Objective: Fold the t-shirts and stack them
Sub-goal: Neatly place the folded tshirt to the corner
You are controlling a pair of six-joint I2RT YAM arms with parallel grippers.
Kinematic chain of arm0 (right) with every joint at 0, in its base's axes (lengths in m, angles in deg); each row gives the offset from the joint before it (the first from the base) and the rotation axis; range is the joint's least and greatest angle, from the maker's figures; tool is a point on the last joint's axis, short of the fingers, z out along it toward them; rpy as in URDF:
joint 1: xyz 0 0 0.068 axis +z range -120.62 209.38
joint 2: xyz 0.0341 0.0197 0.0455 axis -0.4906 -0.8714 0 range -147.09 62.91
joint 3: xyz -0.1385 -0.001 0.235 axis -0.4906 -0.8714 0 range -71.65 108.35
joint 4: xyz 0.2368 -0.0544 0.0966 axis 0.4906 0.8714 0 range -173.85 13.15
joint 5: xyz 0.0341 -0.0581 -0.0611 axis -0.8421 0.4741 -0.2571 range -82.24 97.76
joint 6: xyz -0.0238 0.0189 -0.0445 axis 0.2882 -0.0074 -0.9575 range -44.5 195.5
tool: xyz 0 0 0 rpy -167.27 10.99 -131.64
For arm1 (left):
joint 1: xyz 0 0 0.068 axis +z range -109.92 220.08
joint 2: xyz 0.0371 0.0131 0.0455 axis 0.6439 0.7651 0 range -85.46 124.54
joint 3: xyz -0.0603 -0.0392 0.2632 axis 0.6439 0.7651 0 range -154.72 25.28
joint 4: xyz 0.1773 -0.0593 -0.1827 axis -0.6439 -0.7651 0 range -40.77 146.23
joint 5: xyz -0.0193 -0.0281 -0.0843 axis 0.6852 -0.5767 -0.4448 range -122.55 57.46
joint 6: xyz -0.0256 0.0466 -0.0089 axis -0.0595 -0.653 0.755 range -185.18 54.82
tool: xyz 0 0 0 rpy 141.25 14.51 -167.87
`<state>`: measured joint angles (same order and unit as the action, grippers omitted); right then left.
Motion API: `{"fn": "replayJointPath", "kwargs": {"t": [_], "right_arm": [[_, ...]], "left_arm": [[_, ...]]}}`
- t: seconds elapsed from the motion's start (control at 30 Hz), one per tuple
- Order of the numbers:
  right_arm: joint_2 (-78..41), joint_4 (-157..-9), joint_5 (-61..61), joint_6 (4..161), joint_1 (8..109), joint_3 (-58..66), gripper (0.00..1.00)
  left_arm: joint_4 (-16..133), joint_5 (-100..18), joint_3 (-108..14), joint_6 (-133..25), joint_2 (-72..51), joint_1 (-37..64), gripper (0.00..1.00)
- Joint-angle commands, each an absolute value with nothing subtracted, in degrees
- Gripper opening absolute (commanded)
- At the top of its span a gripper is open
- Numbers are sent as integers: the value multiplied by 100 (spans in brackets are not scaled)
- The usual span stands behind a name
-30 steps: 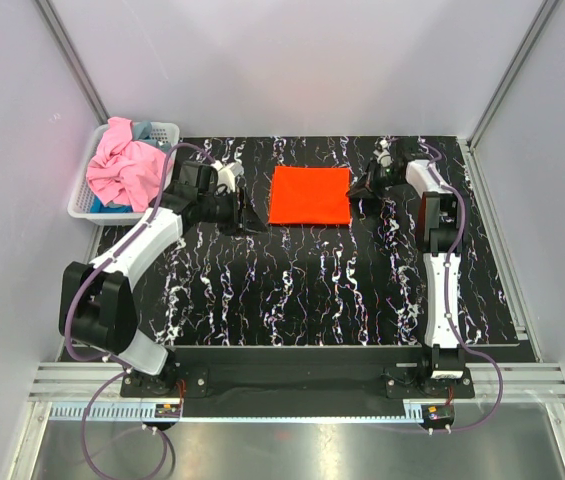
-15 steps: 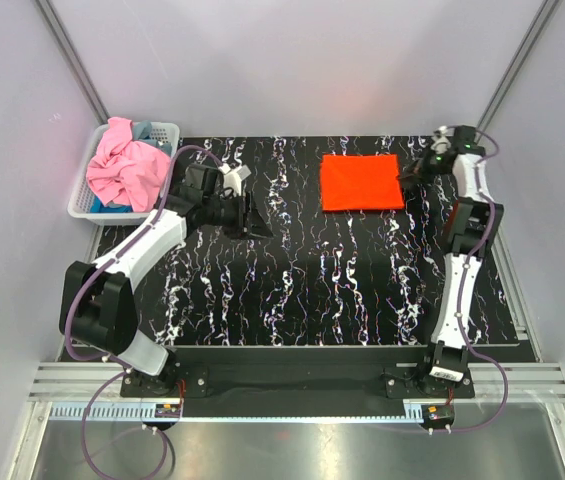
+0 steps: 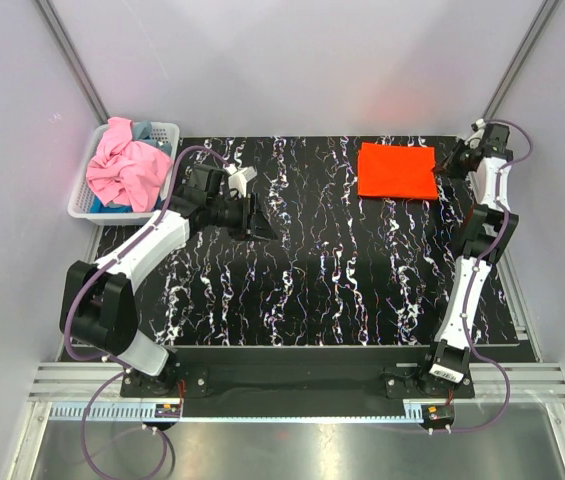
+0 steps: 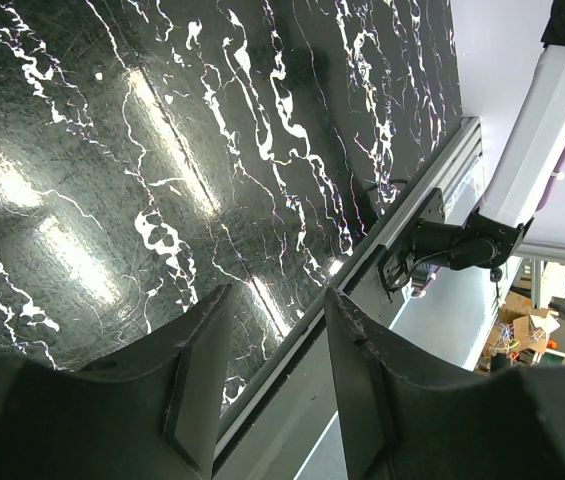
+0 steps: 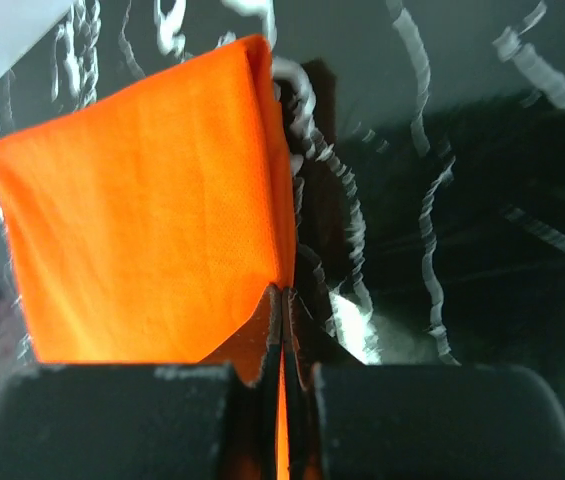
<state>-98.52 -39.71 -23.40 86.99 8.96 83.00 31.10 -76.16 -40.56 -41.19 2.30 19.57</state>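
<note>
The orange t-shirt [image 3: 397, 171] lies folded flat with open table ahead, so my right gripper keeps pulling it by its edge until it gets close to the side bar.
The orange t-shirt [image 3: 397, 170] lies folded into a flat rectangle at the back right of the table. My right gripper [image 3: 446, 165] is shut on its right edge; in the right wrist view the closed fingertips pinch the orange cloth [image 5: 152, 220], with the gripper [image 5: 282, 305] at its right edge. The pink t-shirt [image 3: 122, 170] lies crumpled in the white basket [image 3: 165, 131] at the back left, with blue-grey cloth [image 3: 142, 130] under it. My left gripper [image 3: 259, 222] is open and empty over the table left of centre, also shown in its wrist view [image 4: 277, 300].
The black marbled table [image 3: 322, 270] spans the cell. The left wrist view shows the table's metal edge rail [image 4: 402, 215] and the right arm's base [image 4: 462, 245]. White walls close the back and sides.
My right gripper has dragged the folded orange t-shirt from the table's back centre to the back right corner. My left gripper has moved slightly right, towards the shirt.
</note>
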Motion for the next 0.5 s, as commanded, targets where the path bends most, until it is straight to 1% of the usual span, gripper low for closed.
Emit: {"fn": "replayJointPath", "kwargs": {"t": [0.0,0.2,0.47], "right_arm": [[-9653,-4700,-1626,8535,855,8532,0],[-9731,-5036,-1194,8043,820,8698,0],[-9855,-5291,-982,7981,697,8769,0]], "left_arm": [[3381,-7895,-4002,-4083,102,1943,47],[3382,-7913,-3993,-4083,128,1934,47],[3373,-7939,-4002,-4092,287,1908,47]]}}
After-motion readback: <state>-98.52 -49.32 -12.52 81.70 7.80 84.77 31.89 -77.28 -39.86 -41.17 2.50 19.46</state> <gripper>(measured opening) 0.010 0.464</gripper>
